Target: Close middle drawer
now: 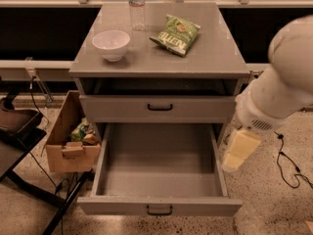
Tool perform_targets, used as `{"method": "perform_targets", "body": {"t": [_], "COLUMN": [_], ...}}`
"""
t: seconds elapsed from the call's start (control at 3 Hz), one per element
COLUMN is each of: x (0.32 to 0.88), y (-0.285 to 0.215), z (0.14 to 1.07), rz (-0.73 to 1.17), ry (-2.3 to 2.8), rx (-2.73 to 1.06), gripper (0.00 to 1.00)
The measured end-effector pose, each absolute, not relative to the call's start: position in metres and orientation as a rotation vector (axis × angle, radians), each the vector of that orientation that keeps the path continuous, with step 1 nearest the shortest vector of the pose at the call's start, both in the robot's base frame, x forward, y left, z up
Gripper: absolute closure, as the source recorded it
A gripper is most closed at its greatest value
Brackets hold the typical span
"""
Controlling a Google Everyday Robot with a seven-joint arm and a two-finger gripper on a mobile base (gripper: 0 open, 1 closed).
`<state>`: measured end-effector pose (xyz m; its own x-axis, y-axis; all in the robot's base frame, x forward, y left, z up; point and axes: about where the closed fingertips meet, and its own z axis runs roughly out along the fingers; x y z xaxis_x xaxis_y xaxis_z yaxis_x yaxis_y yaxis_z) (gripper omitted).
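I keep moving out until my gripper clears the front edge, because my empty gripper hangs behind the middle drawer's front and the way past it is open.
The middle drawer of the grey cabinet is pulled far out. It is a long, empty grey box with a flat front and a small black bar handle near the bottom of the view. My gripper, cream-coloured on the end of the white arm, hangs over the drawer's right side wall, about midway along it. It holds nothing that I can see. The drawer above stands out only slightly, with a dark gap above its front.
On the cabinet top are a white bowl, a green chip bag and a clear bottle. A cardboard box with items stands left of the open drawer. A black stand is at far left. Cables lie on the floor at right.
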<state>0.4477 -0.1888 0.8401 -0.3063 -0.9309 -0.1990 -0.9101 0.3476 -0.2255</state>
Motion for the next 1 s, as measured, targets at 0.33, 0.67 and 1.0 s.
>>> {"method": "perform_targets", "body": {"t": [0.33,0.67,1.0], "x": [0.460,0.470,0.469], "y": [-0.176,-0.164,-0.162], "z": [0.783,0.742,0.734], "rz": [-0.096,0.012,0.041], "ry": [2.325,2.352,2.364], "rx": [-1.588,-1.532,-1.526], "gripper": [0.00,0.00,0.00]}}
